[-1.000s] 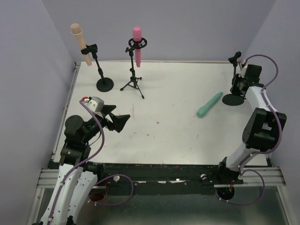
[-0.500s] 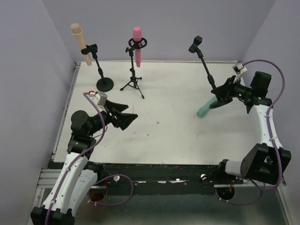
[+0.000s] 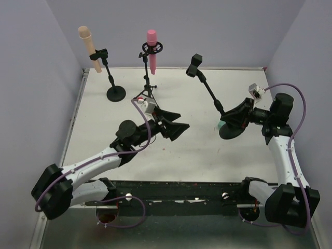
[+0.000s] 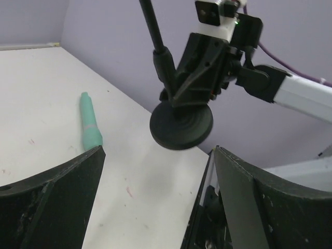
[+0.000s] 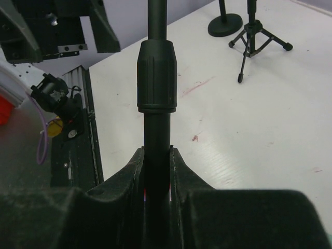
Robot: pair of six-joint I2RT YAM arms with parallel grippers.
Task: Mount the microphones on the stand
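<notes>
Next, I take the upper pole (image 3: 208,88) with my left gripper and set the stand upright, because my right gripper is holding the stand's lower pole (image 3: 218,106) at a tilt next to the teal-green microphone.
My right gripper (image 3: 234,116) is shut on the lower pole of a black round-base stand (image 3: 207,91), holding it tilted to the left with its empty clip (image 3: 195,64) at the top. The right wrist view shows the pole (image 5: 155,78) clamped between my fingers (image 5: 182,171). The base (image 4: 181,124) hangs just above the table. The teal-green microphone (image 4: 89,125) lies flat beyond the base and is mostly hidden in the top view (image 3: 221,124). My left gripper (image 3: 174,127) is open and empty at mid-table, facing the stand. The peach microphone (image 3: 86,39) and the pink microphone (image 3: 151,44) sit in their stands.
The round-base stand (image 3: 115,93) with the peach microphone and the tripod stand (image 3: 148,93) with the pink one are at the back left. Purple walls enclose the white table (image 3: 187,150). The left arm (image 3: 98,158) stretches across the front left.
My right gripper has carried the black stand left toward mid-table, tilting it more. My left arm has reached out to the right toward the stand, jaws still open.
</notes>
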